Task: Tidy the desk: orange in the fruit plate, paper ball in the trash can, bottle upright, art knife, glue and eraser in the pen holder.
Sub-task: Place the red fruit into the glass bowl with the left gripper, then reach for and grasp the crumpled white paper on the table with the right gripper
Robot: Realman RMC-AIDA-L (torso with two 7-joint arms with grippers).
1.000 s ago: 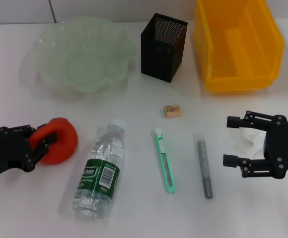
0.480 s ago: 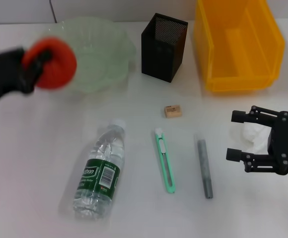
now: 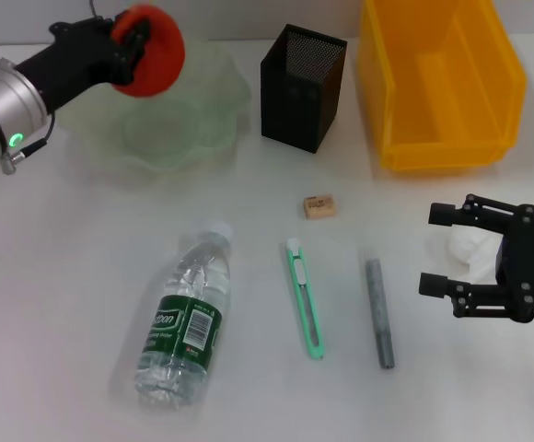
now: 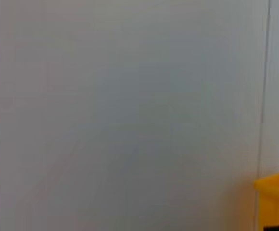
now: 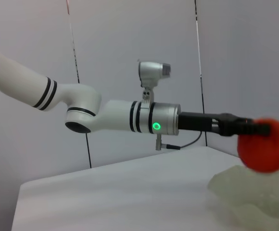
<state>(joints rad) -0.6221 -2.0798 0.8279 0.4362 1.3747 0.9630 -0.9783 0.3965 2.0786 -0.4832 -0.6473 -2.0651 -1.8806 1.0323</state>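
Observation:
My right gripper is lying level and its fingers reach past the paper ball (image 3: 470, 247), so I should pull back and tilt the fingers down onto the paper ball (image 3: 476, 254).
My left gripper (image 3: 136, 44) is shut on the orange (image 3: 152, 63), holding it in the air above the back of the pale green fruit plate (image 3: 189, 129); the right wrist view also shows the orange (image 5: 266, 146) over the fruit plate (image 5: 247, 198). My right gripper (image 3: 442, 250) is open, in the air above the white paper ball (image 3: 470, 251). On the desk (image 3: 55, 276) the bottle (image 3: 186, 318) lies on its side. The mint-green art knife (image 3: 306, 297), the grey glue (image 3: 379, 313) and the tan eraser (image 3: 319, 206) lie nearby.
The black mesh pen holder (image 3: 303, 87) stands at the back centre. Beside it on the right is the yellow trash can (image 3: 442, 83), whose corner (image 4: 275, 199) shows in the left wrist view before a grey wall.
My left arm has lifted the orange from the desk's front left and carried it back and up over the fruit plate. The right gripper has shifted slightly around the paper ball.

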